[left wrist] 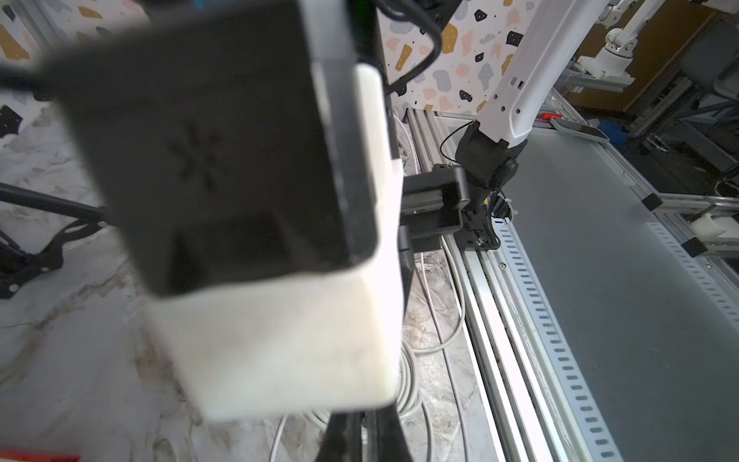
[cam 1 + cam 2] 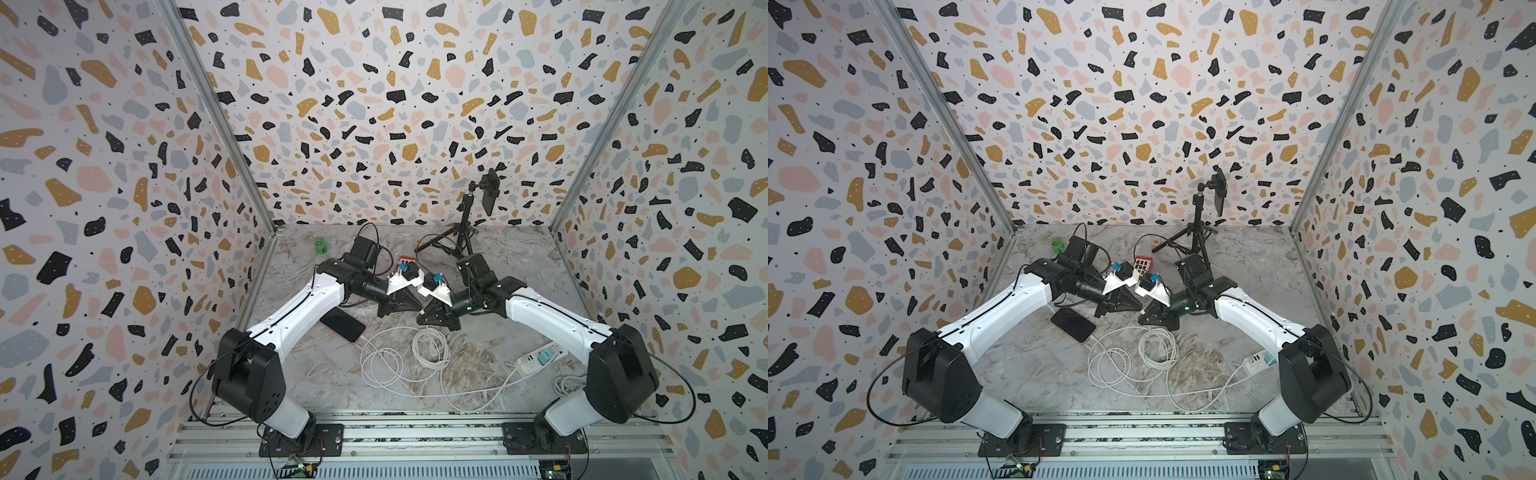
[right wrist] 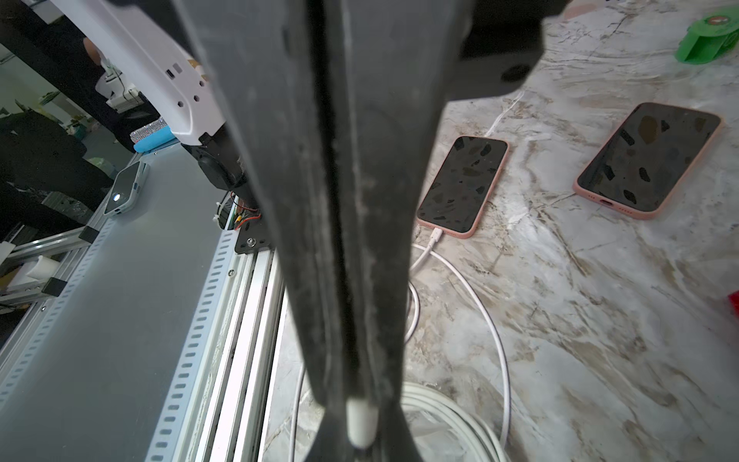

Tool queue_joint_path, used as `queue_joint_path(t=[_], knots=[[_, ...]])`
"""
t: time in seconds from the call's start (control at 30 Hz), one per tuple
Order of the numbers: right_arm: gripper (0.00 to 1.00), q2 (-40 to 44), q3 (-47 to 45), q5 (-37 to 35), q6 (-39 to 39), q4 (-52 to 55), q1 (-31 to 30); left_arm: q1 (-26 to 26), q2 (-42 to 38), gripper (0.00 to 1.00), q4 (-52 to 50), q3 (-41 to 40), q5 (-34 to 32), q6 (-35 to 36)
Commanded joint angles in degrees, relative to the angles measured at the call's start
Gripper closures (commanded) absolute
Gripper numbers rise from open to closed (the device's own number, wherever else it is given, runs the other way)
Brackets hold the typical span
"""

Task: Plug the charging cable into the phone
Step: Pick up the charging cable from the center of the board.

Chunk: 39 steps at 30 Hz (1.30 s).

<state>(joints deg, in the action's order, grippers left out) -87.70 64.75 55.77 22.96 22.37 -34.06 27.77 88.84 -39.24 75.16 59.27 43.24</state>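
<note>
Only a stub of the white connector [image 3: 362, 418] clears my right gripper's tips, so my left gripper should steady it while my right gripper takes it farther back [image 3: 362, 443].
The phone [image 2: 343, 325] [image 2: 1073, 324] lies flat in a pink case with its screen dark, partly under my left arm. The white charging cable [image 2: 382, 365] loops over the table, and its connector [image 3: 436, 236] sits in the phone's [image 3: 462, 184] bottom port. Both grippers hang close together behind the loops, apart from the phone. My left gripper [image 2: 415, 306] [image 1: 362, 444] is shut on the other end of the small white piece that my right gripper holds. My right gripper [image 2: 422, 316] [image 3: 352, 440] is shut with a small white rounded piece [image 3: 360, 424] pinched at its tips.
A second pink-cased phone [image 3: 648, 160] lies beyond the first, hidden in both top views. A thicker white cable coil [image 2: 432, 349] lies below the grippers. A power strip [image 2: 540, 359] is front right; a tripod [image 2: 465, 232], green roll [image 2: 321, 246] and red box [image 2: 407, 262] stand behind.
</note>
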Motion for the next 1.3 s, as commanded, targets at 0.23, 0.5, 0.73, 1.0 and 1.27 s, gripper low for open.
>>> queue_joint_path(t=[0.23, 0.5, 0.73, 1.0, 1.27], knots=[[0.79, 9.04, -9.24, -0.78, -4.93, -16.03, 1.3, 0.52, 0.65, 1.0, 2.29, 1.0, 1.33, -7.3], [0.64, 12.36, -24.95, 0.41, -24.75, -51.67, 3.36, 0.19, 0.65, 1.0, 6.47, 0.18, 4.19, -12.86], [0.58, 4.81, -30.89, -1.08, -40.13, -80.85, 3.45, 0.17, 0.81, 1.0, 8.11, -0.72, 3.9, -14.37], [0.75, -5.48, -30.07, 1.2, -52.7, -103.56, 3.47, -0.6, 1.16, 1.0, 10.53, -1.51, 3.82, -16.61], [1.0, -5.64, -29.65, 2.75, -52.85, -103.57, 3.76, -1.97, 1.42, 1.0, 12.04, -2.12, 4.45, -17.85]])
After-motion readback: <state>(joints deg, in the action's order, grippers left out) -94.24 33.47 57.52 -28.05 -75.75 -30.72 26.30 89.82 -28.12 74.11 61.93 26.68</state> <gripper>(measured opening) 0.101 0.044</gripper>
